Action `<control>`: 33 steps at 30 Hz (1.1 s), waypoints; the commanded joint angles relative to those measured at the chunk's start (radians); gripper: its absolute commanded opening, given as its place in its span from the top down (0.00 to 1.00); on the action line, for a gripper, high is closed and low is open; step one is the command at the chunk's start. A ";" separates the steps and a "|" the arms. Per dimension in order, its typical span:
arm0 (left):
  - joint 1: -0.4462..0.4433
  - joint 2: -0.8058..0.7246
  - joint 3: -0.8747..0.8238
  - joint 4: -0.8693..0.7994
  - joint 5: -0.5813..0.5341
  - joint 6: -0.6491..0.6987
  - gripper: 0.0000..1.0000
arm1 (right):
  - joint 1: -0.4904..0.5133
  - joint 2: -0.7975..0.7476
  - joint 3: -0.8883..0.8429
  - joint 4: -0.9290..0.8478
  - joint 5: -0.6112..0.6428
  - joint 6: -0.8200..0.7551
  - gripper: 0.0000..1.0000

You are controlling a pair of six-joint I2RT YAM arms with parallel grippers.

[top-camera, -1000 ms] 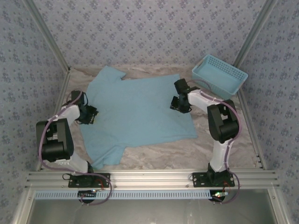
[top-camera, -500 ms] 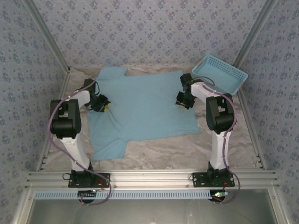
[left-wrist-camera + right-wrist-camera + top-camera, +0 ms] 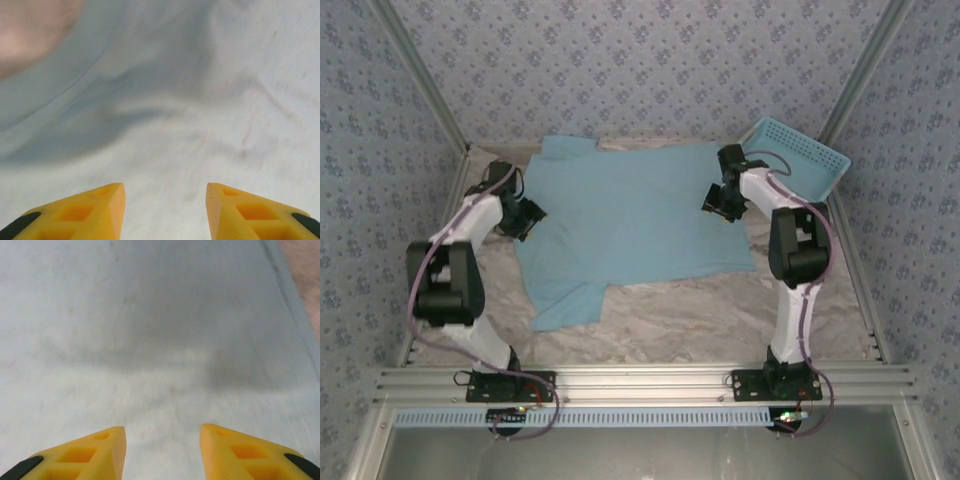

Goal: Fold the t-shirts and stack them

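The t-shirt's front sleeve [image 3: 572, 305] lies flat and its front corner is free, so my left gripper should keep moving toward that corner [image 3: 537, 325] until its fingers close on the cloth.
The light blue t-shirt [image 3: 630, 215] lies spread flat on the table, plain side up, so its lettering is hidden. One sleeve [image 3: 565, 305] points toward the front left and the other [image 3: 565, 148] toward the back left. My left gripper [image 3: 530, 218] sits low at the shirt's left edge, and in the left wrist view its yellow fingers [image 3: 100, 210] stand apart over the cloth [image 3: 175, 125]. My right gripper [image 3: 713, 203] rests low on the shirt's right side. Its fingers [image 3: 230, 450] are likewise apart over the cloth [image 3: 150, 340], gripping nothing.
A light blue lattice basket [image 3: 790, 160] stands at the back right, close to the right arm. Bare marbled table [image 3: 700, 310] stretches in front of the shirt. Patterned walls and metal frame posts enclose the table on three sides.
Both grippers have moved toward the back of the table, and the shirt has slid back and a little right with them. The front sleeve has drawn away from the near edge.
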State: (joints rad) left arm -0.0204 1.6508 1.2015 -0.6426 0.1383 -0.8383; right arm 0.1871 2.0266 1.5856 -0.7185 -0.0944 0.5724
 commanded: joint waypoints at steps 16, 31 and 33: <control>-0.042 -0.602 -0.654 -0.237 0.061 -0.049 0.59 | 0.178 -0.549 -0.500 0.027 -0.064 0.099 0.55; -0.218 -0.470 -0.678 -0.172 -0.018 -0.108 0.67 | 0.180 -0.571 -0.521 0.002 -0.057 0.099 0.55; -0.226 -0.454 -0.677 -0.154 -0.031 -0.101 0.70 | 0.179 -0.571 -0.525 0.001 -0.057 0.097 0.55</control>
State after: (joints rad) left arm -0.2363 1.1812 0.5343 -0.8196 0.1459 -0.9363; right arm 0.3626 1.4750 1.0737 -0.6830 -0.1474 0.6510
